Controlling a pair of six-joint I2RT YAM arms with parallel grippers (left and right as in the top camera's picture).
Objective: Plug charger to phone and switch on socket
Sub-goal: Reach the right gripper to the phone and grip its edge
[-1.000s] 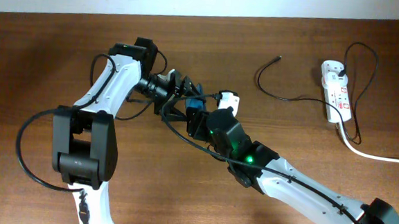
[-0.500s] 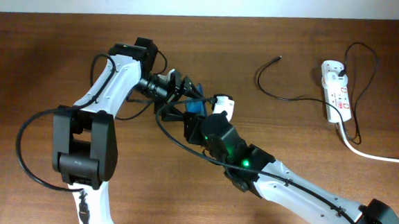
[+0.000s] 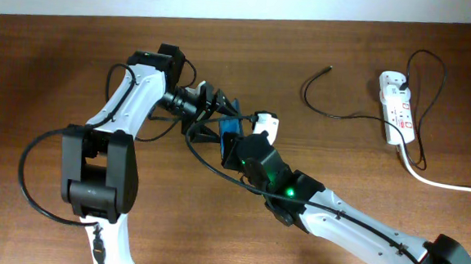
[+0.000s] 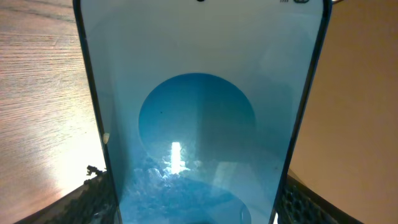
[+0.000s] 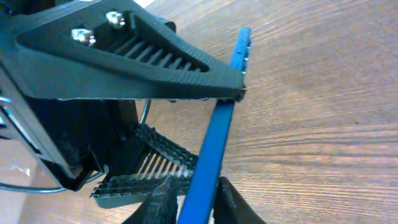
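Next, I move my left gripper away while my right gripper turns the phone screen-up [image 3: 231, 127], because the phone is standing upright with its screen [image 4: 196, 124] facing my left gripper.
The phone [image 3: 229, 127], with its blue screen, is held off the table between both grippers. My left gripper [image 3: 220, 115] is shut on it; the screen fills the left wrist view [image 4: 199, 124], with my fingers at its lower sides. My right gripper [image 5: 196, 202] has one finger on each face of the phone [image 5: 217, 137], which shows edge-on, and is closed on it just below the left gripper's fingers. The charger's black cable [image 3: 335, 115] lies on the table at the far right with its tip [image 3: 329, 69] free. Its white adapter [image 3: 392, 78] sits in the socket [image 3: 397, 109].
The power strip's thick white cord [image 3: 445, 184] runs off the right edge. Black arm cables loop round the left arm [image 3: 111, 83]. The wooden table [image 3: 380, 182] reaches a white wall at the back.
My right gripper has closed onto the phone. The left gripper has kept hold of the phone and barely moved.
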